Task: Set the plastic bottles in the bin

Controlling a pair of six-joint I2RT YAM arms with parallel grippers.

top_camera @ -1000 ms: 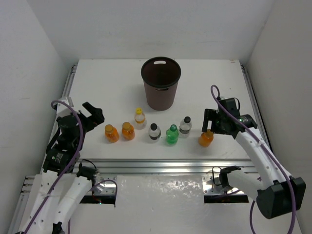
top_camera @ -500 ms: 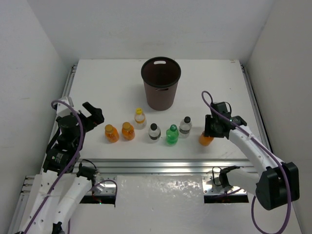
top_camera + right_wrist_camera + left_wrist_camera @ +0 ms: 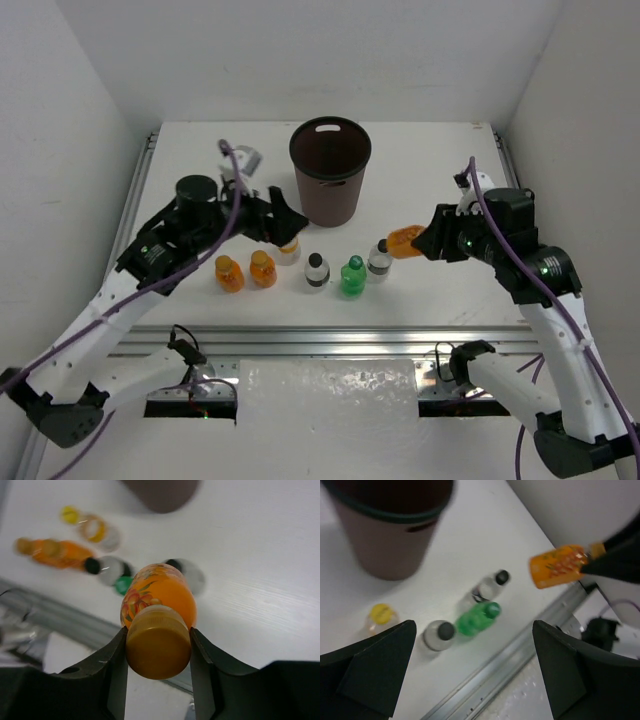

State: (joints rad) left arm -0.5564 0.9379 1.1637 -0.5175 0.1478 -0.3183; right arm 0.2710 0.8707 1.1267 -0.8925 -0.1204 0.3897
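The orange bottle (image 3: 404,242) should come loose with its cap on when the robot's left gripper takes it, because the right gripper is holding only the cap end (image 3: 596,550).
My right gripper (image 3: 157,650) is shut on the cap end of an orange bottle (image 3: 404,241), held tilted in the air above the table, right of the row. The brown bin (image 3: 330,170) stands upright behind the row. On the table stand two orange bottles (image 3: 229,272) (image 3: 262,268), a yellow-capped clear one (image 3: 381,616), two clear dark-capped ones (image 3: 317,270) (image 3: 379,260) and a green one (image 3: 352,276). My left gripper (image 3: 285,222) hangs open over the yellow-capped bottle, beside the bin's left wall, with nothing between its fingers (image 3: 375,665).
A metal rail (image 3: 320,338) runs along the table's near edge. White walls close in the left, right and back. The held bottle (image 3: 559,566) shows at the right of the left wrist view, well apart from my left fingers.
My right gripper closed on the rightmost orange bottle and lifted it up and leftwards off the table. My left arm swung from the left edge to beside the bin, still open.
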